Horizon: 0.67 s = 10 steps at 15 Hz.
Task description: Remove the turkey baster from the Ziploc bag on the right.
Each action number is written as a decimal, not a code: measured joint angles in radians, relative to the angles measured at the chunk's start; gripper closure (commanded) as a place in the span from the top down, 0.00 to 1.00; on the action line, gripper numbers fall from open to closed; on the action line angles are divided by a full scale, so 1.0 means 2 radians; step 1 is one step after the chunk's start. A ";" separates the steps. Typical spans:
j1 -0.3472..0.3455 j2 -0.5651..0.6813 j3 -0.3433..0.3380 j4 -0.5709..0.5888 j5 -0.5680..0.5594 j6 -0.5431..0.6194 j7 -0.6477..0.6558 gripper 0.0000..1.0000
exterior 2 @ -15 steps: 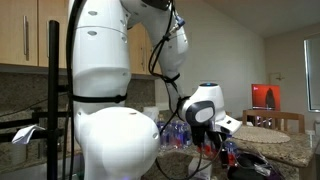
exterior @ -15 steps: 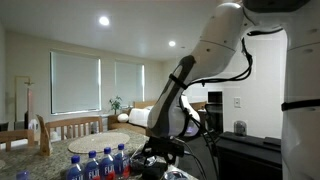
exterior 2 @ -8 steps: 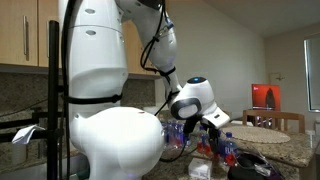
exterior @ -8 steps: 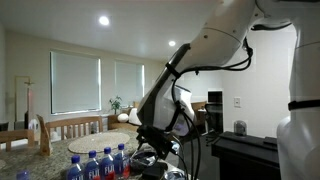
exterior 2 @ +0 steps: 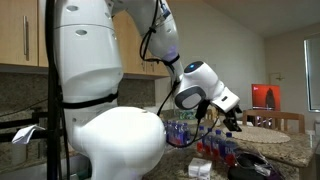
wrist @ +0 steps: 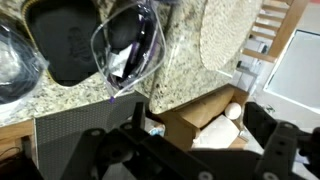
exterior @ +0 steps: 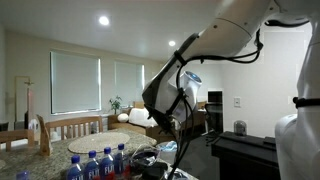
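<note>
Next, my gripper turns back and goes down toward the Ziploc bag [wrist: 128, 48] with the dark and white object, because it is open and pointing at the tan sofa [wrist: 207, 118] past the counter edge.
In the wrist view a clear Ziploc bag [wrist: 128, 50] lies on the granite counter [wrist: 185, 60] with a dark and white object inside; I cannot tell whether it is the turkey baster. A second clear bag [wrist: 15, 60] shows at the left edge. My gripper [wrist: 200, 138] is open and empty, its two black fingers framing a tan sofa on the floor past the counter edge. In both exterior views the gripper [exterior: 166, 124] [exterior 2: 232, 119] hangs well above the counter, holding nothing.
A black flat object [wrist: 65, 45] lies between the bags. A round woven placemat [wrist: 228, 35] sits beside the bag. Several blue-capped water bottles [exterior: 100, 163] [exterior 2: 213, 140] stand on the counter. A tan sofa [wrist: 205, 115] sits past the counter edge. Wooden chairs [exterior: 75, 127] stand behind.
The arm has lifted the gripper up and away from the counter, from low among the bottles to well above them. Nothing was picked up.
</note>
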 measured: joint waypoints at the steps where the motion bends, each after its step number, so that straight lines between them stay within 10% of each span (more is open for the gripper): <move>1: -0.006 0.000 -0.004 0.008 -0.015 0.004 0.017 1.00; 6: -0.096 0.019 0.005 0.077 -0.104 -0.007 0.101 1.00; 10: -0.097 0.049 0.008 0.095 -0.140 -0.007 0.155 0.99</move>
